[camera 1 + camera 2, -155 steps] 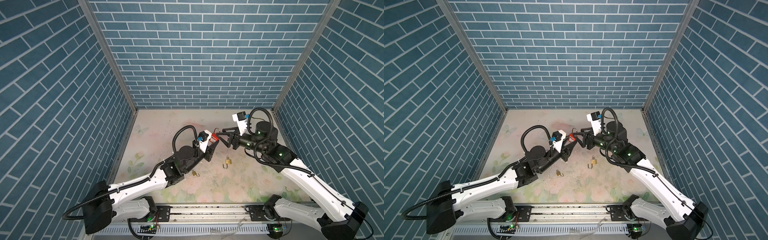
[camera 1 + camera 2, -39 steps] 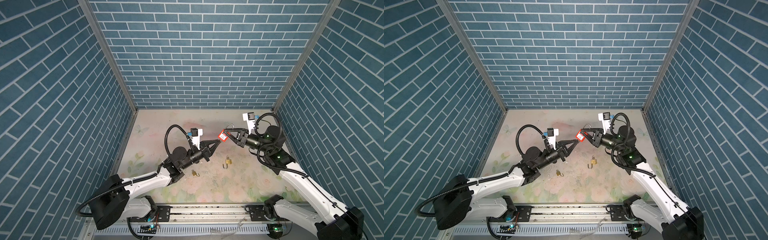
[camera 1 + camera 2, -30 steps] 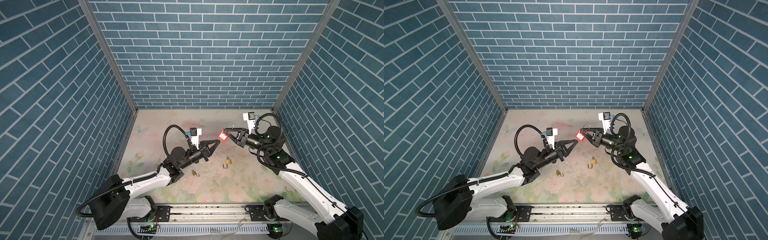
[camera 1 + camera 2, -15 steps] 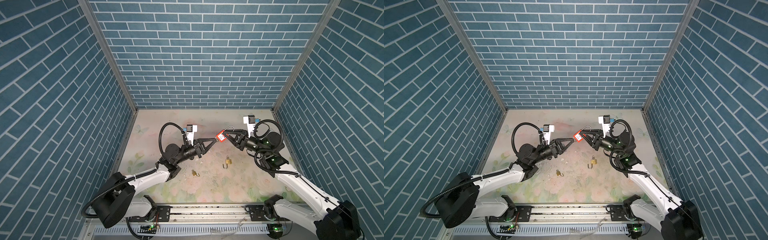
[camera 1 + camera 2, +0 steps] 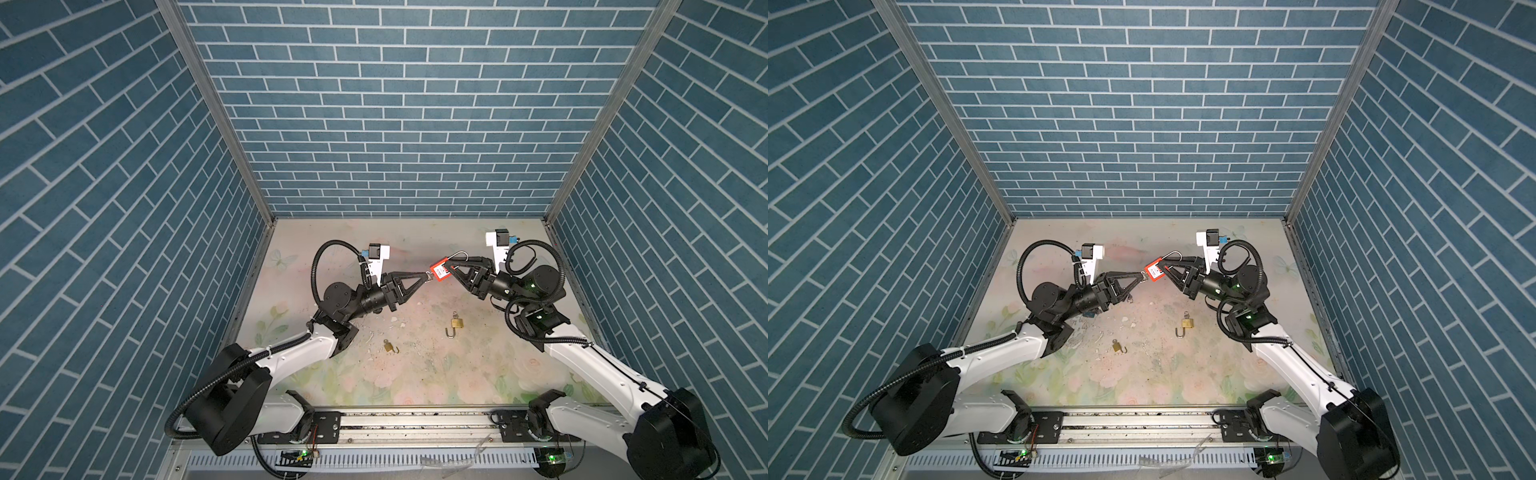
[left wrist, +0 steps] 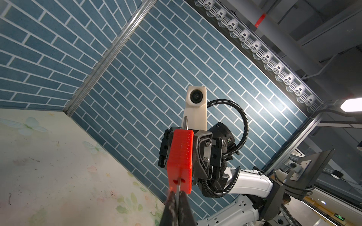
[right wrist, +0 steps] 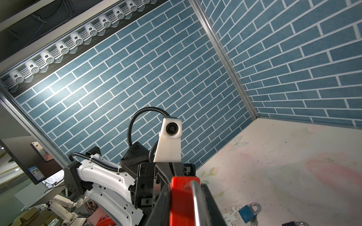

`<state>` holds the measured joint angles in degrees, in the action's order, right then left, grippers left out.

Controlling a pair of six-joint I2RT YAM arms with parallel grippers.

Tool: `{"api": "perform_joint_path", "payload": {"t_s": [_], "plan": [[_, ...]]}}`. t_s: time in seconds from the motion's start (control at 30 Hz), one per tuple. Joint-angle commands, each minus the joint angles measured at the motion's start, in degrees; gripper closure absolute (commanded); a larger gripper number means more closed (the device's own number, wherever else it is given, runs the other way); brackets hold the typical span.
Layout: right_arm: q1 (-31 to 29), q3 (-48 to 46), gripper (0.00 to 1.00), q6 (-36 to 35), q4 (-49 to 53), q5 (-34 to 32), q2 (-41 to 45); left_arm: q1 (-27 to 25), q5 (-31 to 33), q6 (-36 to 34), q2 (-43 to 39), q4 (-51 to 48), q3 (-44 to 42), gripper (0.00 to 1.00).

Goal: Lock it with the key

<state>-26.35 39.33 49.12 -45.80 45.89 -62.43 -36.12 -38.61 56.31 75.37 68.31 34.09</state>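
Note:
The key is straight in the red padlock's keyhole (image 6: 178, 181), so my right gripper should keep holding until the key slides out, then let go of the padlock on the clear tabletop (image 5: 432, 286).
A red padlock (image 5: 440, 271) (image 5: 1154, 271) with a steel shackle hangs in the air between the two arms. My right gripper (image 5: 451, 266) (image 7: 185, 187) is shut on the padlock's body (image 7: 181, 199), one finger on each side. The shackle (image 7: 195, 195) runs back between those fingers. My left gripper (image 5: 424, 276) (image 6: 177, 195) is shut on the thin key (image 6: 178, 186). The key's blade sits in the keyhole at the padlock's lower end (image 6: 181, 158). In both top views the two grippers meet tip to tip above the middle of the floor.
A brass padlock (image 5: 456, 323) with its shackle open lies on the flowered floor below the right gripper. A smaller brass one (image 5: 390, 345) lies nearer the front. The right wrist view shows a blue padlock (image 7: 247, 212) on the floor. Blue brick walls close three sides.
Both grippers have drifted slightly, key and padlock still joined. The left wrist has rolled, swinging its camera mount leftward.

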Motion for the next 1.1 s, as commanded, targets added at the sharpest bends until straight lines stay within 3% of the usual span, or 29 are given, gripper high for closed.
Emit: {"api": "perform_joint_path", "payload": {"t_s": [0.0, 0.37, 0.47, 0.6, 0.8, 0.93, 1.07], "plan": [[5.38, -0.35, 1.00, 2.00, -5.00, -1.22, 1.45, 3.83, 2.81, -0.82, -2.76, 5.98, -1.73, 1.00], [15.37, 1.81, 1.00, 5.21, -5.55, -0.15, 1.58, 5.59, 0.71, -0.80, -5.19, 5.40, -5.38, 1.00], [15.80, 4.14, 1.00, 2.81, 1.10, 0.07, 0.61, 6.13, 3.15, -3.83, -7.96, -1.73, -6.05, 1.00], [15.01, 7.25, 1.00, -2.53, 14.56, -0.07, -2.81, 6.47, 12.16, -12.97, -14.71, -22.23, -3.93, 1.00], [9.34, 15.13, 1.00, -16.30, 40.07, -11.01, -11.82, 6.59, 22.30, -25.35, -19.94, -41.36, 0.20, 1.00], [7.69, 19.12, 1.00, -16.89, 43.41, -13.10, -21.86, 6.60, 22.46, -28.27, -18.81, -45.32, 1.84, 1.00], [7.02, 21.46, 1.00, -13.09, 40.17, -12.14, -31.54, 6.65, 22.80, -28.78, -17.25, -45.99, 2.04, 1.00]]}}
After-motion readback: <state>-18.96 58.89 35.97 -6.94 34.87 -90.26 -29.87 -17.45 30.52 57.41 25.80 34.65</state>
